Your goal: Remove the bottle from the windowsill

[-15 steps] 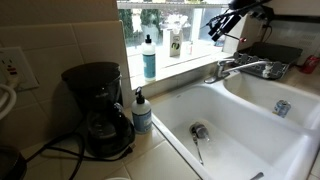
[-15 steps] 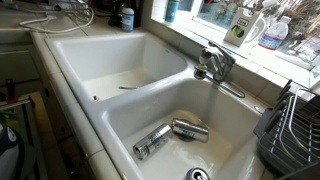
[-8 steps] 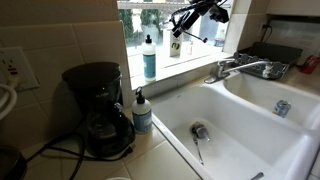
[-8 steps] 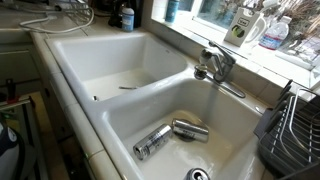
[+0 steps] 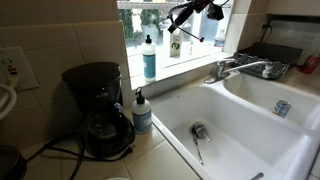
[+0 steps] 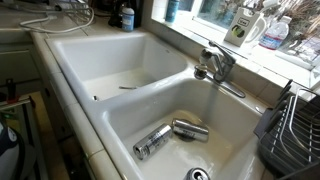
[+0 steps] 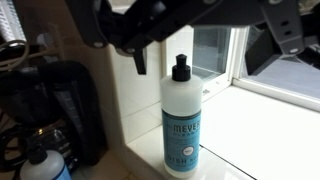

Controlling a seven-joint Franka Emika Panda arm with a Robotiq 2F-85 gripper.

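Observation:
My open fingers have their gap in line with the bottle's dark cap (image 7: 181, 68). My gripper should go toward the cap (image 5: 148, 39) next until the fingers are on both sides of it.
The bottle (image 5: 149, 57) is tall and slim with a teal-blue label and a dark nozzle cap. It stands upright at the windowsill's (image 5: 192, 60) end near the wall. The wrist view shows it close up (image 7: 183, 125) on the pale ledge (image 7: 265, 130). My gripper (image 5: 173, 22) hangs above the sill, a little to the window side of the bottle and higher than its cap. It is open and empty. In the wrist view its dark fingers (image 7: 202, 58) spread to either side above the bottle, apart from it.
A white container with dark print (image 5: 176, 43) stands on the sill beside the bottle. A black coffee maker (image 5: 97, 110) and a short blue pump bottle (image 5: 142, 112) stand on the counter. The faucet (image 5: 240, 68) rises behind the double sink (image 6: 120, 60). Three cans (image 6: 172, 134) are in one basin.
My gripper has travelled along the window from above the faucet toward the bottle, then settled slightly closer. The bottle has not moved.

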